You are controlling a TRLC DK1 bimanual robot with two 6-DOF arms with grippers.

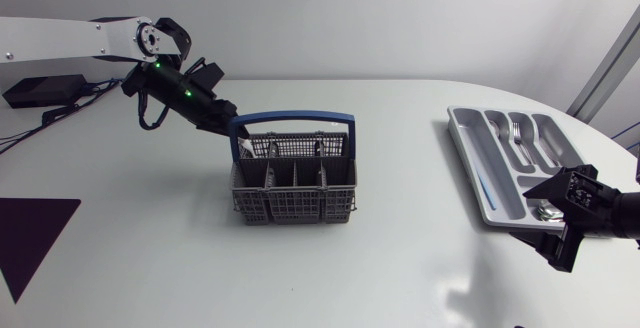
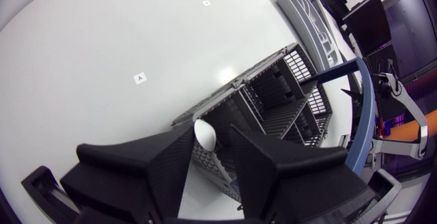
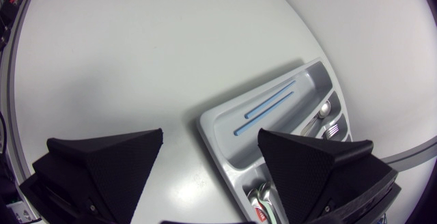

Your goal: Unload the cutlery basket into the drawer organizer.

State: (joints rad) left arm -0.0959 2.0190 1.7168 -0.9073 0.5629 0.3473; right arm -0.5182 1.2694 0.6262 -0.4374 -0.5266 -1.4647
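Observation:
Only the pale cutlery (image 1: 246, 147) can be seen above the basket's open compartments (image 1: 294, 174), so the basket should be empty once I lift that piece of cutlery out.
The grey cutlery basket (image 1: 295, 193) with a blue handle stands mid-table. My left gripper (image 1: 228, 123) hangs over its left end. In the left wrist view this gripper (image 2: 212, 134) is partly open around a pale, round-ended piece of cutlery (image 2: 205, 135) that rises from a basket (image 2: 273, 108) compartment. The grey drawer organizer (image 1: 462, 138) lies at the right with forks (image 1: 515, 138) and other cutlery in it. My right gripper (image 1: 543, 228) stands open at the organizer's near corner. Between its fingers (image 3: 210, 135) I see the organizer (image 3: 235, 142) with two blue sticks (image 3: 270, 104).
The basket's blue handle (image 2: 362, 115) arches over the compartments beside my left gripper. A small label (image 2: 139, 78) lies on the white table beyond the basket. The corner of something flat and dark purple shows at the table's left front.

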